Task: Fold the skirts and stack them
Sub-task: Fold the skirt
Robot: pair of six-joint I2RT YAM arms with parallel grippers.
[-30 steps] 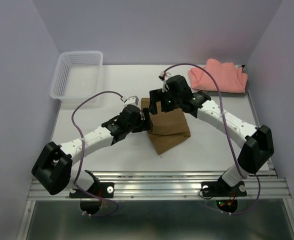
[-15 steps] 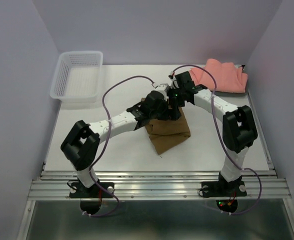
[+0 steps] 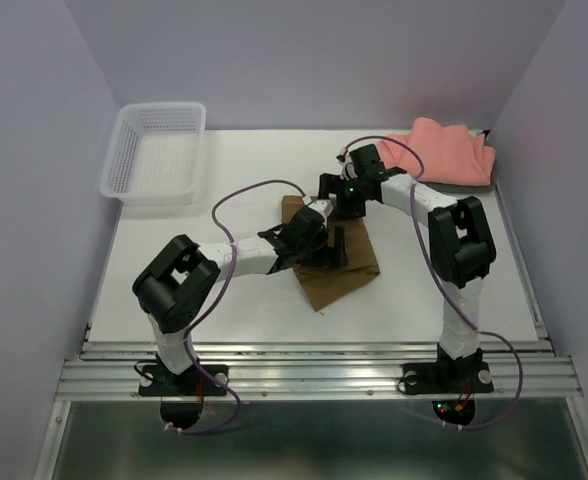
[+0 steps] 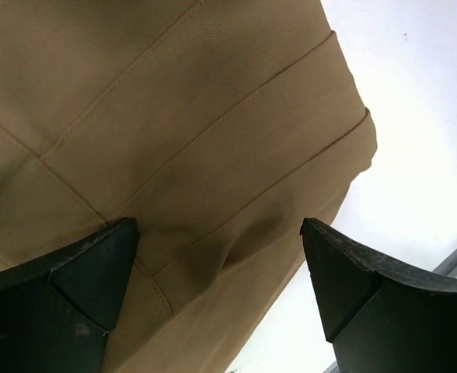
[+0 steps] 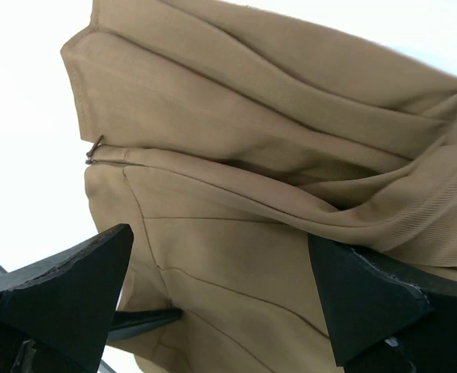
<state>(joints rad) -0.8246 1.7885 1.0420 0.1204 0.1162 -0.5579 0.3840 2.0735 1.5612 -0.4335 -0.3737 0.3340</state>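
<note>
The olive-brown skirt's middle (image 3: 328, 276) is under my left gripper, so that gripper should move away before my right gripper takes the folded skirt to the salmon-pink skirt (image 3: 438, 154).
An olive-brown pleated skirt (image 3: 339, 272) lies folded in the middle of the table. My left gripper (image 3: 337, 246) hovers low over its middle with jaws open, and cloth (image 4: 197, 148) fills the gap between its fingers (image 4: 65, 287). My right gripper (image 3: 326, 203) is over the skirt's far edge, also open, looking down on the folded layers (image 5: 252, 155) with nothing pinched. A salmon-pink skirt (image 3: 439, 152) lies folded at the back right corner.
A white mesh basket (image 3: 154, 150) stands at the back left. Both arms are bent high above the table's middle, their cables looping beside them. Bare white table (image 4: 423, 116) shows just right of the skirt's edge.
The left gripper moved right, from the skirt's left edge to over its middle, its elbow rising. The right arm lowered its gripper over the far edge. Both stayed open.
</note>
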